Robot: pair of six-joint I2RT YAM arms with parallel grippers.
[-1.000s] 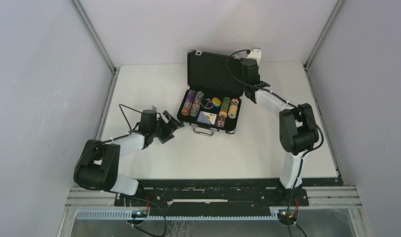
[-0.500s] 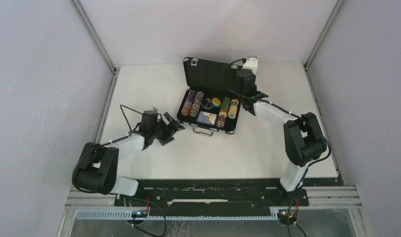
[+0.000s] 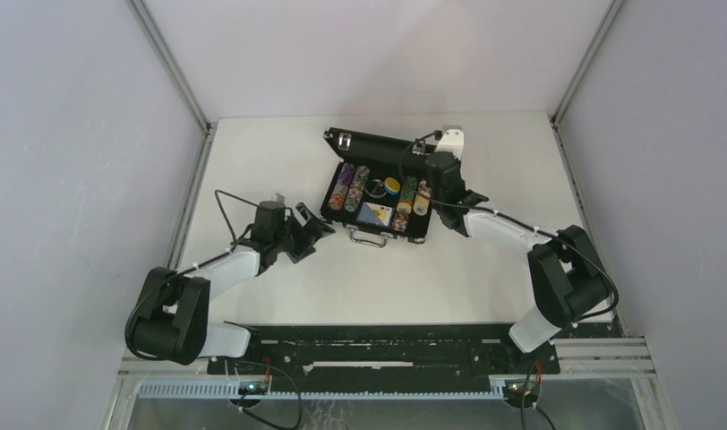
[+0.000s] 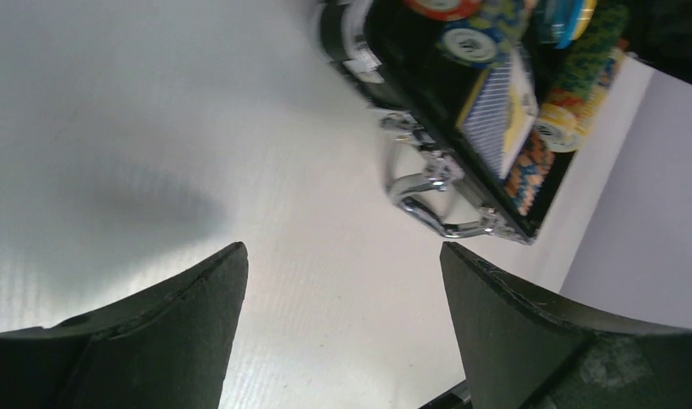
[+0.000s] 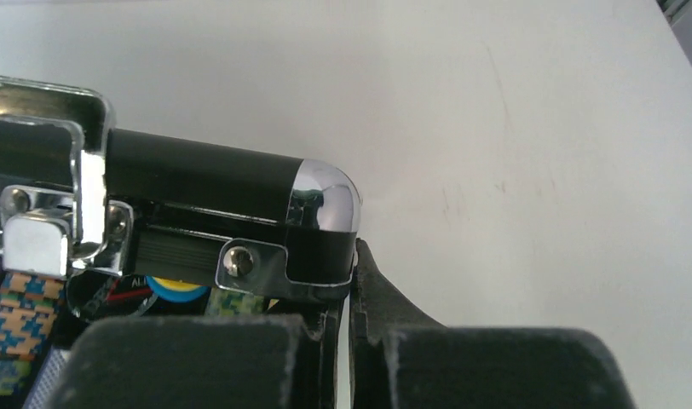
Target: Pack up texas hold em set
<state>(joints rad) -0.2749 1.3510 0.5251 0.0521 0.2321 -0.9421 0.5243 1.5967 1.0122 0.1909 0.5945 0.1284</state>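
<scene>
The silver latch (image 3: 345, 141) on my left gripper's side is hanging inside the lid. My left gripper should swing that latch out of the way before my right gripper shuts the lid.
The black briefcase (image 3: 412, 235) with silver edges lies open at the table's middle back. It holds rolls of poker chips (image 3: 351, 188), a card deck (image 3: 375, 213) and loose tokens (image 3: 385, 186). Its lid (image 3: 373, 146) stands nearly upright at the back of the base. My right gripper (image 3: 431, 164) is shut, its fingers pressed against the lid's right corner (image 5: 325, 200); the fingertips (image 5: 353, 290) sit just behind that corner. My left gripper (image 3: 317, 227) is open and empty just above the table by the case's front left corner; its view shows the silver handle (image 4: 428, 200) and the deck (image 4: 500, 115) ahead.
A silver latch (image 5: 36, 213) hangs from the lid's edge in the right wrist view. White table (image 3: 387, 278) lies in front of the case. Grey walls and metal frame posts (image 3: 167, 63) close in both sides and the back.
My right arm has swung the lid forward, from leaning back to nearly upright. My left gripper has stayed in about the same place.
</scene>
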